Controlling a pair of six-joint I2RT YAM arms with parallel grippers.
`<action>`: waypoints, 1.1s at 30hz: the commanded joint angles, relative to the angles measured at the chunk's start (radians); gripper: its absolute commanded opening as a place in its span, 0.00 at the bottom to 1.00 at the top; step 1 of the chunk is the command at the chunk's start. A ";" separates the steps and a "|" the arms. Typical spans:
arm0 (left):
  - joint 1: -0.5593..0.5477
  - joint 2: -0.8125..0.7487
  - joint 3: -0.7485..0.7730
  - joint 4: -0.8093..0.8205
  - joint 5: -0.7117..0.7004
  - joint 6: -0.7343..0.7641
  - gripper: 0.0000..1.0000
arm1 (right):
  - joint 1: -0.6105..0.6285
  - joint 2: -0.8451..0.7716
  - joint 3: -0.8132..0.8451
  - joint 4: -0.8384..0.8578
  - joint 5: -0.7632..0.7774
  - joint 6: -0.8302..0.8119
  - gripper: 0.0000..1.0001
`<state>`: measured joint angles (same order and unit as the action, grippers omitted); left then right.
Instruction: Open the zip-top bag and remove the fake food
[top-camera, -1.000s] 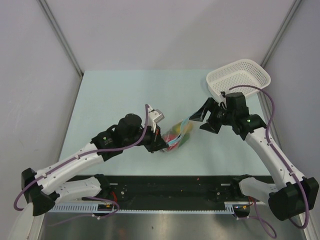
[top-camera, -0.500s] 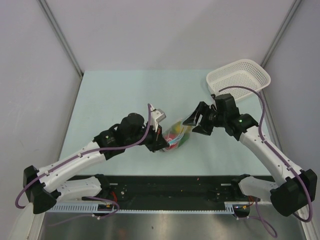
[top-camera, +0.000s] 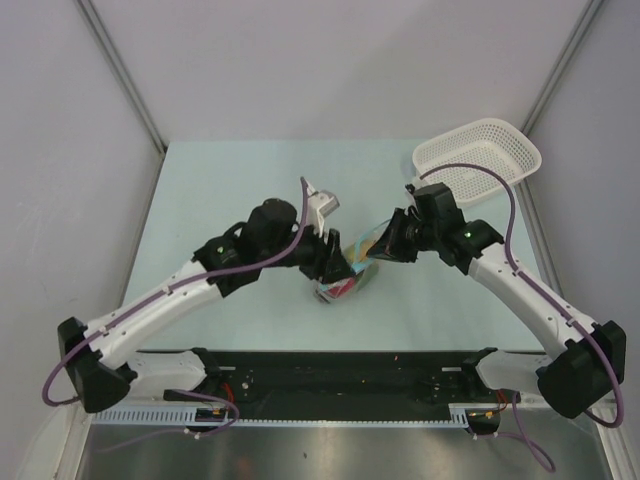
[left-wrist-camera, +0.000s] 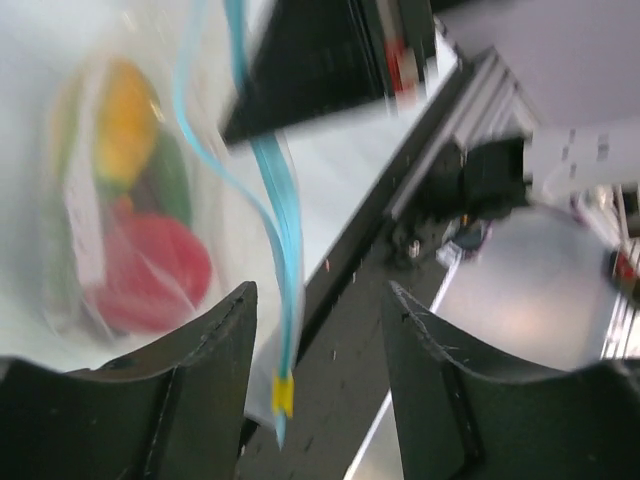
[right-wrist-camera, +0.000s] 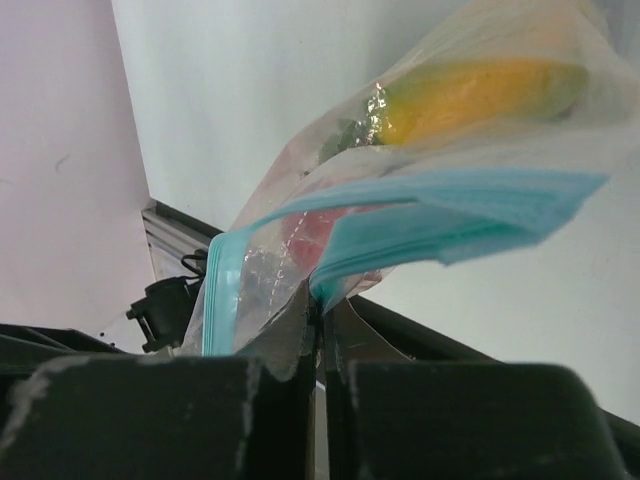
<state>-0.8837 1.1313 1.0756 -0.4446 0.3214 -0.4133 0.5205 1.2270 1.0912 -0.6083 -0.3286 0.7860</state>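
I expect the bag's opening to open wide when I pull one band aside with my left gripper, because the light blue zip strip splits into two bands (left-wrist-camera: 272, 213).
The clear zip-top bag (top-camera: 352, 277) hangs just over the middle of the table between my two grippers. In the left wrist view its light blue zip strip (left-wrist-camera: 280, 230) dangles between the jaws of my left gripper (left-wrist-camera: 318, 300), which stand open and apart from it. The fake food shows through the plastic: a red apple (left-wrist-camera: 150, 275) and a yellow mango (left-wrist-camera: 125, 125). My right gripper (right-wrist-camera: 322, 305) is shut on the bag's blue zip edge (right-wrist-camera: 450, 205), and the mango (right-wrist-camera: 480, 95) lies beyond it. From above, the left gripper (top-camera: 335, 268) and the right gripper (top-camera: 378, 247) flank the bag.
A white mesh basket (top-camera: 478, 155) stands at the table's back right corner, behind the right arm. The black rail (top-camera: 340, 375) with the arm bases runs along the near edge.
My right gripper has moved left to the bag and shut on its zip edge. My left gripper has let go of the bag and opened.
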 joint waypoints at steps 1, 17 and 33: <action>0.057 0.142 0.204 -0.101 -0.060 -0.064 0.61 | 0.001 -0.043 0.045 -0.002 0.011 -0.054 0.00; 0.116 0.601 0.607 -0.382 -0.126 0.114 0.00 | -0.068 -0.070 0.021 0.015 -0.056 -0.119 0.00; 0.256 0.323 0.465 -0.395 -0.072 0.068 0.00 | -0.040 0.187 0.229 -0.186 0.029 -0.398 0.32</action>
<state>-0.6525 1.4799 1.5883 -0.9051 0.1772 -0.2962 0.4915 1.4101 1.2263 -0.6941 -0.4065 0.4675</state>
